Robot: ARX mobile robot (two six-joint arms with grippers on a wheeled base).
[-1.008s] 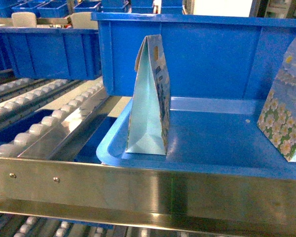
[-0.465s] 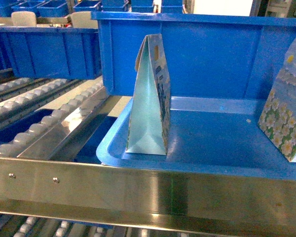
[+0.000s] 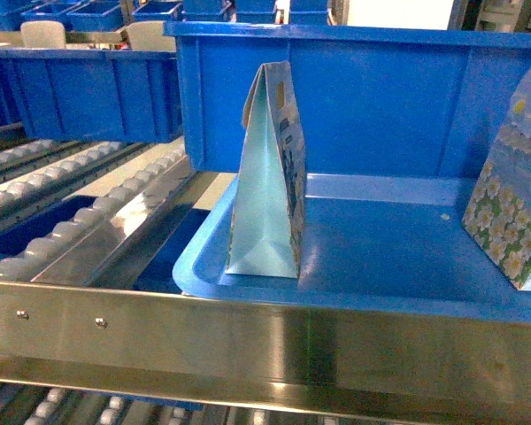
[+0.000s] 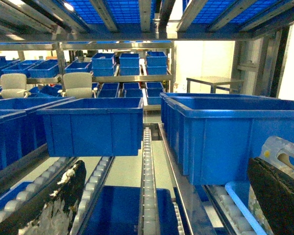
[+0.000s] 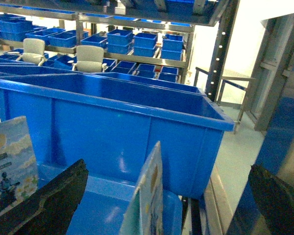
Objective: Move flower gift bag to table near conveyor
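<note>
The flower gift bag (image 3: 516, 190) is standing up on its own with crisp edges (image 3: 494, 150), so it will tip as one stiff piece when I lift it.
One flower gift bag (image 3: 267, 177) stands upright and edge-on in a shallow blue tray (image 3: 336, 290), its pale-blue gusset facing me. A second identical bag (image 3: 513, 195) stands at the tray's right. Neither gripper shows in the head view. My right gripper (image 5: 161, 205) is open, and the top edge of a flower gift bag (image 5: 148, 196) rises between its dark fingers (image 5: 49, 205) without touching them. My left gripper (image 4: 161, 210) is open over the conveyor (image 4: 147, 196), nothing between its fingers; a bag (image 4: 279, 152) peeks in beside its right finger. The table is out of view.
A deep blue bin (image 3: 380, 106) stands right behind the tray. A shiny steel rail (image 3: 248, 336) crosses in front of it. Roller lanes of the conveyor (image 3: 80, 217) run at the left. More blue bins (image 4: 93, 127) fill the racks behind and above.
</note>
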